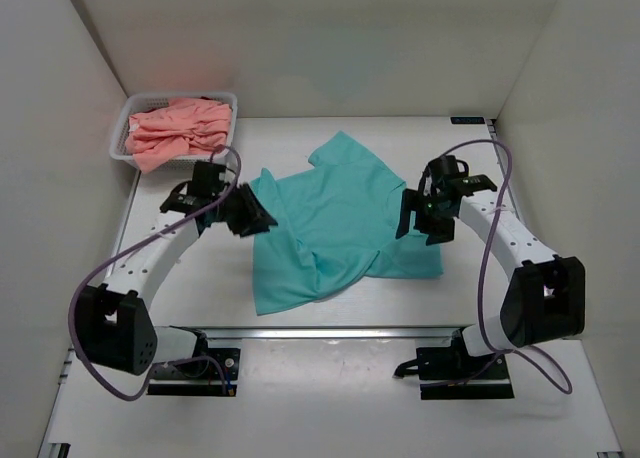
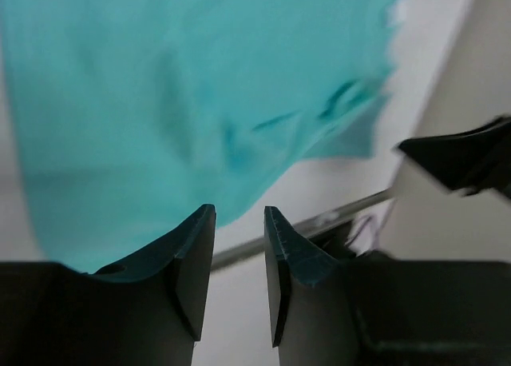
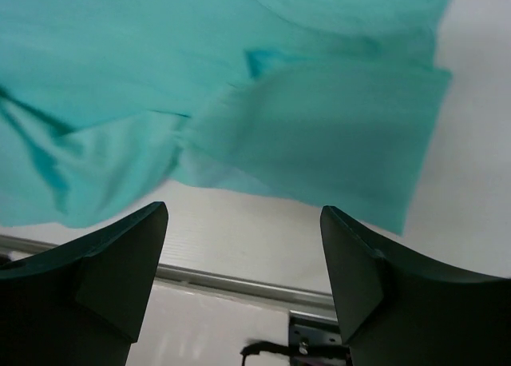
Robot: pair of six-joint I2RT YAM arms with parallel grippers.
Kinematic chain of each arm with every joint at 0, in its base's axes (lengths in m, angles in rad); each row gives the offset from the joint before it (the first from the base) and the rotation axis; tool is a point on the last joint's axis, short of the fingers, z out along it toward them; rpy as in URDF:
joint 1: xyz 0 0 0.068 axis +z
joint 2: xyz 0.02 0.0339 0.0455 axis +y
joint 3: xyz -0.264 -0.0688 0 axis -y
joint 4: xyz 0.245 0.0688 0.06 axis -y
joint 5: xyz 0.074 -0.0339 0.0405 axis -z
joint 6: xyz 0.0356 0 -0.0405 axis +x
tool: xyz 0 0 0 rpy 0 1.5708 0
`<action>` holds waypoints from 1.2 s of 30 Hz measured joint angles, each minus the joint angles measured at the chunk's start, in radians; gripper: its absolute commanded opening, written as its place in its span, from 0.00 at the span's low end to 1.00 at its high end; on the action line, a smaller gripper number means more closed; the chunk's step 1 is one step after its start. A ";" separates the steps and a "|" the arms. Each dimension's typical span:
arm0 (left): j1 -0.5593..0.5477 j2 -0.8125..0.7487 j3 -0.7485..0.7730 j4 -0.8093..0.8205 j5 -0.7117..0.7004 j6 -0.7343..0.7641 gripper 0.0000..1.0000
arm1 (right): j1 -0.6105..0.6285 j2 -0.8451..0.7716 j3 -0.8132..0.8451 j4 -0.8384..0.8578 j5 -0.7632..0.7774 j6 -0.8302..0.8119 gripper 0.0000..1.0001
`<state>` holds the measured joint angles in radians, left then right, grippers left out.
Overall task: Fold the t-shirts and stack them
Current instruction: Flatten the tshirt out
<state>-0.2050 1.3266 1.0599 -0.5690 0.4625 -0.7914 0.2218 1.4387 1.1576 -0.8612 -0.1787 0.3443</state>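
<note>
I expect the teal-green t-shirt (image 1: 345, 210) to smooth out along its near edge when I pull both corners, because loose, shallow folds (image 1: 310, 268) gather between its spread corners.
A teal-green t-shirt (image 1: 335, 213) lies loosely spread and creased in the middle of the table, its lower part bunched in folds. My left gripper (image 1: 260, 220) hovers at the shirt's left edge; in the left wrist view (image 2: 239, 212) its jaws stand a narrow gap apart with nothing between them, and the teal cloth (image 2: 184, 86) is just beyond. My right gripper (image 1: 418, 228) is over the shirt's right side; in the right wrist view (image 3: 243, 210) it is wide open and empty above the cloth's hem (image 3: 303, 134). Salmon-pink t-shirts (image 1: 180, 130) lie crumpled in the basket.
A white mesh basket (image 1: 122, 138) stands at the back left corner. A metal rail (image 1: 330, 331) runs along the table's near edge. White walls enclose the table on the left, back and right.
</note>
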 measured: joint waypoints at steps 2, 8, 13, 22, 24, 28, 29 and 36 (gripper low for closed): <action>-0.039 -0.024 -0.079 -0.102 -0.041 0.035 0.44 | -0.026 0.000 -0.056 -0.022 0.030 0.001 0.75; -0.084 -0.125 -0.328 -0.274 -0.117 0.023 0.43 | -0.112 -0.001 -0.141 0.000 0.097 0.003 0.77; -0.114 -0.237 -0.459 -0.311 -0.131 -0.037 0.42 | -0.187 0.011 -0.180 0.063 0.126 0.004 0.76; -0.193 -0.236 -0.522 -0.256 -0.182 -0.133 0.42 | -0.196 0.121 -0.182 0.166 0.147 -0.007 0.70; -0.204 -0.206 -0.522 -0.235 -0.204 -0.146 0.42 | -0.197 0.132 -0.182 0.179 0.150 -0.009 0.70; -0.219 -0.110 -0.513 -0.217 -0.256 -0.148 0.42 | -0.197 0.150 -0.182 0.195 0.158 -0.016 0.70; -0.229 -0.084 -0.508 -0.215 -0.266 -0.148 0.42 | -0.197 0.151 -0.182 0.196 0.159 -0.019 0.70; -0.278 -0.011 -0.480 -0.180 -0.270 -0.178 0.04 | -0.196 0.148 -0.193 0.215 0.162 -0.026 0.66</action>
<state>-0.4835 1.3151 0.5800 -0.7486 0.1925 -0.9695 0.0254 1.5864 0.9642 -0.6464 -0.0166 0.3183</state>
